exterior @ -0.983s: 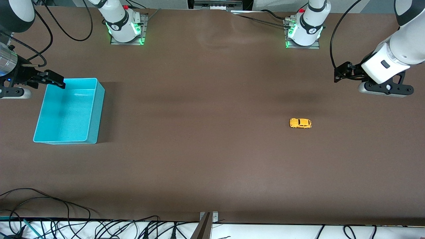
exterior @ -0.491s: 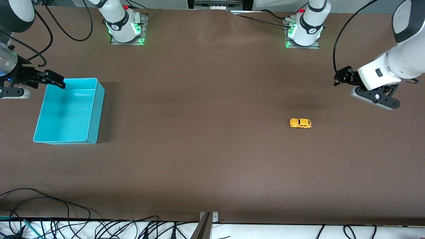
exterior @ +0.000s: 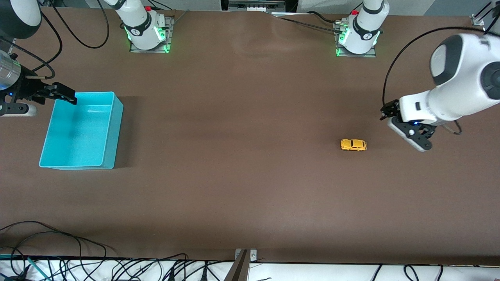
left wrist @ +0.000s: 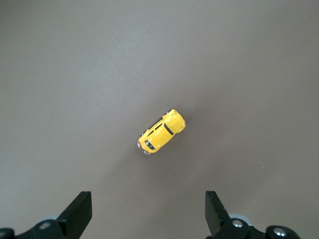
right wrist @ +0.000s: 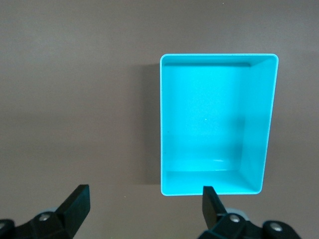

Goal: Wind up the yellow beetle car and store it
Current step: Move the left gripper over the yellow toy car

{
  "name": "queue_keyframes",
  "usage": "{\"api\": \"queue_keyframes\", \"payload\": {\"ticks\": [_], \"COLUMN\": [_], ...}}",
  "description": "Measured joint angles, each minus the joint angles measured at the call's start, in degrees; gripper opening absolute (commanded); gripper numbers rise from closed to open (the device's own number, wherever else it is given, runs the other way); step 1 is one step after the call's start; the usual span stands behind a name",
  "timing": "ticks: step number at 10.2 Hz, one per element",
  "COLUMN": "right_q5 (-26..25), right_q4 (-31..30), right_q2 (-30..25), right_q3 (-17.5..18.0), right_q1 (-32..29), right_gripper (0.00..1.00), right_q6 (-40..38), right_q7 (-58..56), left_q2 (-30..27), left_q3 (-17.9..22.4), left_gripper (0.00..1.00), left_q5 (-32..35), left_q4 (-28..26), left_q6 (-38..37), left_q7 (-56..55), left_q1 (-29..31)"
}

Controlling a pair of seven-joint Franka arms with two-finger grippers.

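Observation:
The yellow beetle car's nose points at the turquoise bin, so I expect the car to roll almost there once I pull it back and let go.
The yellow beetle car stands on the brown table toward the left arm's end; in the left wrist view the car lies ahead of the fingers. My left gripper is open and empty, up in the air beside the car, its fingers spread wide. The turquoise bin sits empty at the right arm's end and also shows in the right wrist view. My right gripper is open and empty, waiting over the bin's edge; in the right wrist view the gripper shows spread fingers.
The two arm bases stand along the table's edge farthest from the front camera. Cables lie along the edge nearest that camera. Bare brown table lies between the car and the bin.
The left arm has swung down and toward the car, and its gripper now hangs close beside it. The right arm, the car and the bin have not moved.

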Motion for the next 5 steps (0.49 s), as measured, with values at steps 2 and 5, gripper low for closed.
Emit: {"api": "queue_keyframes", "payload": {"ticks": [2,5], "right_q5": [0.0,0.0], "right_q4": [0.01,0.05], "right_q2": [0.0,0.0], "right_q3": [0.0,-0.02], "right_q1": [0.0,-0.01], "right_gripper": [1.0,1.0], "right_q6": [0.01,0.01], "right_q7": [0.0,0.0], "left_q2": [0.47,3.87], "left_q3": [-1.37,-2.82], "left_gripper": [1.0,1.0], "left_q5": [0.0,0.0], "left_q4": [-7.08,-13.19], "left_q6": [8.78,18.51], "left_q7": [4.41,13.85], "left_q1": [-0.17,-0.24]}}
